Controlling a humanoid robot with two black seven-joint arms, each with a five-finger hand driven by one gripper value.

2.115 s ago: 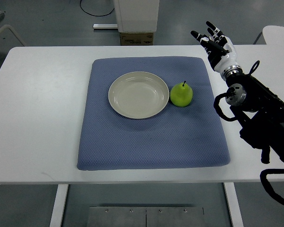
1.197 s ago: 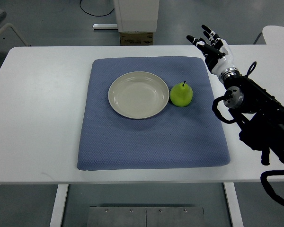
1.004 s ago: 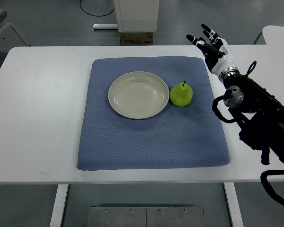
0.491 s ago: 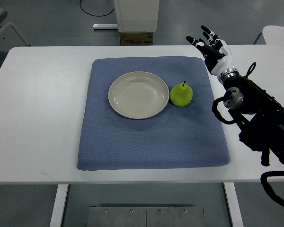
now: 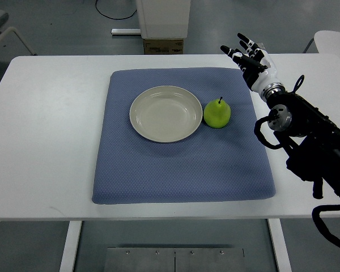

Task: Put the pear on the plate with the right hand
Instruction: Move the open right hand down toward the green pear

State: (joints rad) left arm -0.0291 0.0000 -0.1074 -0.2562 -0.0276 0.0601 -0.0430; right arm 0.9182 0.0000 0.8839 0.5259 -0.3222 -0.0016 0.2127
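The fingers of my right gripper are pointing past the pear over the mat's back edge [image 5: 225,68], so I should pull back, open wide and straddle the pear from the side opposite [image 5: 225,115] the plate.
A green pear [image 5: 217,113] with a dark stem stands upright on the blue mat [image 5: 181,170], just right of the plate and touching or nearly touching its rim. The cream plate [image 5: 166,113] is empty at the mat's middle back. My right hand [image 5: 248,54] is open with fingers spread, held above the mat's back right corner, up and to the right of the pear and apart from it. Its black arm comes in from the right edge. The left arm is out of view.
The mat lies on a white table [image 5: 45,124]. A white machine base [image 5: 163,17] and a cardboard box [image 5: 163,45] stand behind the table's far edge. Another white table's corner [image 5: 331,41] shows at the right.
My right hand has shifted a little to the left, toward the mat's back right corner, with fingers still spread. The pear and plate have not moved.
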